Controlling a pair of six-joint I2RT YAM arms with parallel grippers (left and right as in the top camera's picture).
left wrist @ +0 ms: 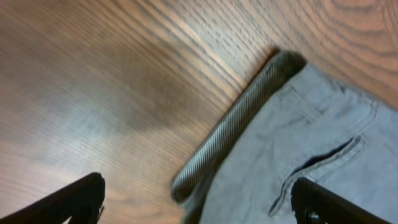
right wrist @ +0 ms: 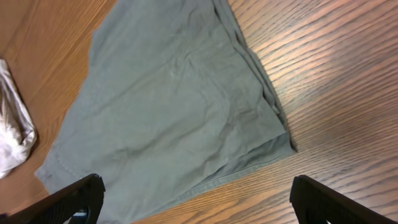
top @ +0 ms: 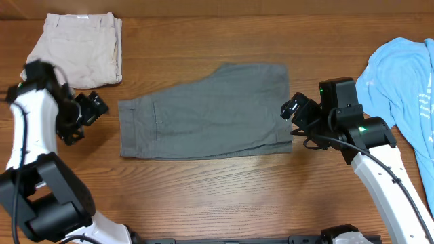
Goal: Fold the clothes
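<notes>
My gripper will fold the waistband end across, and the grey shorts (left wrist: pixel 280 146) should bend over into a thick, rounded edge, since ribbed cloth (left wrist: pixel 233 129) shows under the upper layer.
The grey shorts (top: pixel 203 112) lie flat in the middle of the table, folded in half, waistband to the left. My left gripper (top: pixel 95 118) hovers open just off their left edge. In the left wrist view the ribbed waistband (left wrist: pixel 236 124) and a back pocket run between its spread fingers (left wrist: pixel 74 202), and the left gripper (left wrist: pixel 199 208) holds nothing. My right gripper (top: pixel 293 118) stands open at the shorts' right edge. In the right wrist view the right gripper (right wrist: pixel 199 205) is empty above the hem of the grey shorts (right wrist: pixel 168 106).
Folded beige shorts (top: pixel 81 47) lie at the back left, also showing as pale cloth (right wrist: pixel 12 124) in the right wrist view. A crumpled light-blue T-shirt (top: pixel 407 88) covers the right edge of the wooden table (top: pixel 224 196), behind my right arm.
</notes>
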